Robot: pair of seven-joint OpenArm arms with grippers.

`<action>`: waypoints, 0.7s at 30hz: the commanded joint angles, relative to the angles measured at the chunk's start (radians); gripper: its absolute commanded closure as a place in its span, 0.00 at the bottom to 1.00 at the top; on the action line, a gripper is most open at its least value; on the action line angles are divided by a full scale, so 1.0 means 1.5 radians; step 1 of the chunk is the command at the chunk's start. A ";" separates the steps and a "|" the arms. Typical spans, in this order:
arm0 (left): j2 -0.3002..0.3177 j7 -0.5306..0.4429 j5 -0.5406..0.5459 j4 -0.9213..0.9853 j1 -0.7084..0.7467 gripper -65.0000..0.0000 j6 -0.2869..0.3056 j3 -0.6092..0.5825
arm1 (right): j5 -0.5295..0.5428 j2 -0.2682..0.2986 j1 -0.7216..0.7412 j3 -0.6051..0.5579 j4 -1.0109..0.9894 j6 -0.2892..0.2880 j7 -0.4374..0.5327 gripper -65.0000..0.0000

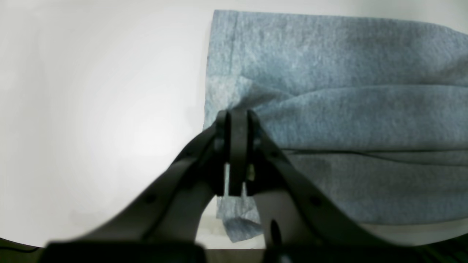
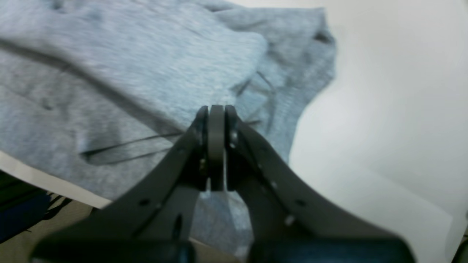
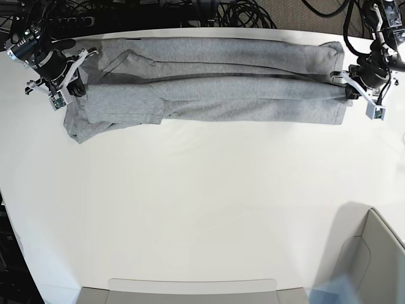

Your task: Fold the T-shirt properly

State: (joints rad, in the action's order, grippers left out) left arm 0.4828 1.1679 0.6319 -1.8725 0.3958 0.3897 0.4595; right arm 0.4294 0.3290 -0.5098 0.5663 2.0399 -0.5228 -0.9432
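Observation:
The T-shirt's top layer (image 3: 253, 89) runs straight over the bottom layer, so my left gripper should keep bringing down the top layer's end (image 3: 335, 94) until it lies flat, then let go.
The heather-grey T-shirt (image 3: 209, 88) lies stretched in a long folded band along the table's far edge, plain side up; no lettering shows. My left gripper (image 3: 347, 90) is shut on the shirt's edge at the band's right end; in the left wrist view the gripper (image 1: 238, 116) pinches a fold of the T-shirt (image 1: 347, 91). My right gripper (image 3: 77, 88) is shut on the cloth at the band's left end; in the right wrist view the gripper (image 2: 216, 109) pinches the T-shirt (image 2: 128, 65) near its sleeve.
The white table (image 3: 202, 209) spreads toward the near side. A grey bin (image 3: 373, 266) stands at the near right corner and a grey tray (image 3: 190, 291) at the near edge. Black cables (image 3: 247, 12) lie behind the table.

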 commanded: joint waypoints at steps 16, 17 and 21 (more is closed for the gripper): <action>0.016 -0.047 0.002 0.069 0.008 0.95 -0.002 -0.053 | 0.005 0.007 -0.005 0.005 -0.049 0.002 0.012 0.96; 0.016 -0.047 0.004 0.068 0.008 0.87 -0.002 -0.053 | 0.005 0.007 -0.006 0.005 -0.049 0.002 0.012 0.88; 0.006 -0.054 0.005 0.045 0.008 0.60 -0.002 -0.052 | 0.005 0.007 -0.005 0.005 -0.049 0.002 0.014 0.72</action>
State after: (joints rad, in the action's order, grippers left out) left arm 0.4789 1.1019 0.6281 -1.7851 0.4103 0.3862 0.3702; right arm 0.4274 0.3264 -0.5201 0.5655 1.9495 -0.5228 -0.9424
